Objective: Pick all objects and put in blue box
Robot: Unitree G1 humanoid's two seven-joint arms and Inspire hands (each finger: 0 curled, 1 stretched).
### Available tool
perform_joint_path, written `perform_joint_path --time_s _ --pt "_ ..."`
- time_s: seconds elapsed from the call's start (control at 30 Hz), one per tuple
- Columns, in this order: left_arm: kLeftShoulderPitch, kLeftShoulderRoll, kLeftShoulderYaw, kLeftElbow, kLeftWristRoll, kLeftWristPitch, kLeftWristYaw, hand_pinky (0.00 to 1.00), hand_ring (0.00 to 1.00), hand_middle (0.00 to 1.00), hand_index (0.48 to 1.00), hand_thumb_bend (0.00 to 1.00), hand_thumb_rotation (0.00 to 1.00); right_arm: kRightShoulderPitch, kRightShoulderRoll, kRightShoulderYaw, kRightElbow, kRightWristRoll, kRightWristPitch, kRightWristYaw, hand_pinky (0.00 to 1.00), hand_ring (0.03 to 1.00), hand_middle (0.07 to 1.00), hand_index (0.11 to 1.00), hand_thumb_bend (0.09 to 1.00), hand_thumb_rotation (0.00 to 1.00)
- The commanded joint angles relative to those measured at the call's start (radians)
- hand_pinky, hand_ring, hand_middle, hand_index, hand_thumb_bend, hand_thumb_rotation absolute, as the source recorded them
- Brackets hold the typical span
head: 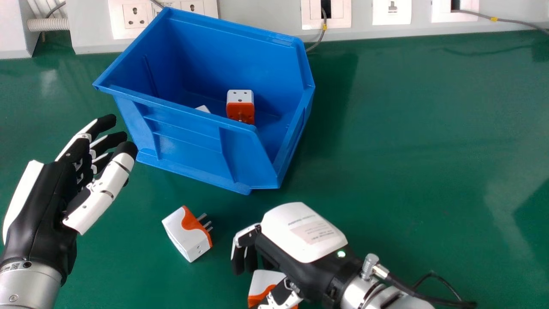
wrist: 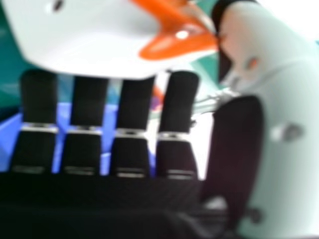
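Note:
The orange and white adapter (head: pixel 240 106) in the blue box stands next to an open part of the box's bottom (head: pixel 209 100), so it will slide aside when the robot lowers another adapter in.
In the head view my left hand (head: pixel 47 201) is open at the left, palm facing the box side, holding nothing. My right hand (head: pixel 304 244) is at the bottom, back up and fingers angled down, closed around a white and orange adapter (head: pixel 263 281) partly covered by the thumb. The right hand view has that adapter (wrist: pixel 99 40) in my right hand (wrist: pixel 132 114), its edge overlapping some fingertips and beside the thumb. Another adapter (head: pixel 187 234) lies left of that hand, prongs sideways. The blue box (head: pixel 184 135) holds an orange and white adapter (head: pixel 240 103) and a white piece (head: pixel 202 109).
The green table (head: pixel 411 150) extends widely to the right of the box. Wall sockets (head: pixel 326 13) and a grey cable (head: pixel 317 43) line the back edge. A black cable (head: pixel 429 298) trails from my right wrist along the bottom.

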Motion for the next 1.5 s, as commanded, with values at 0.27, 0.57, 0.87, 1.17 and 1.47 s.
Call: perform_joint_path --time_s 0.27,0.57,0.87,1.17,1.47 --pt "0.004 0.018 0.019 -0.026 -0.006 -0.012 -0.005 0.73 0.83 0.87 0.894 0.35 0.57 -0.037 0.021 -0.051 -0.042 0.017 0.012 -0.019 0.36 0.433 0.518 0.506 0.495 0.00" --pt "0.004 0.021 0.022 -0.033 -0.007 -0.005 -0.004 0.73 0.83 0.87 0.892 0.35 0.56 -0.030 0.034 -0.051 -0.038 -0.006 0.020 -0.061 0.35 0.432 0.525 0.509 0.494 0.00" --pt "0.005 0.020 0.021 -0.040 -0.013 -0.001 -0.004 0.73 0.83 0.87 0.891 0.34 0.55 -0.014 0.034 -0.043 -0.035 -0.010 0.013 -0.066 0.35 0.432 0.528 0.510 0.493 0.00" --pt "0.003 0.025 0.013 -0.035 -0.007 -0.008 -0.001 0.73 0.83 0.87 0.889 0.34 0.54 -0.003 0.036 -0.058 -0.065 0.059 0.023 0.008 0.35 0.437 0.533 0.507 0.493 0.00" --pt "-0.008 0.028 0.004 -0.032 0.000 -0.002 0.004 0.73 0.83 0.87 0.886 0.34 0.54 -0.009 0.023 -0.076 -0.104 0.151 0.022 0.111 0.35 0.445 0.530 0.525 0.494 0.00"
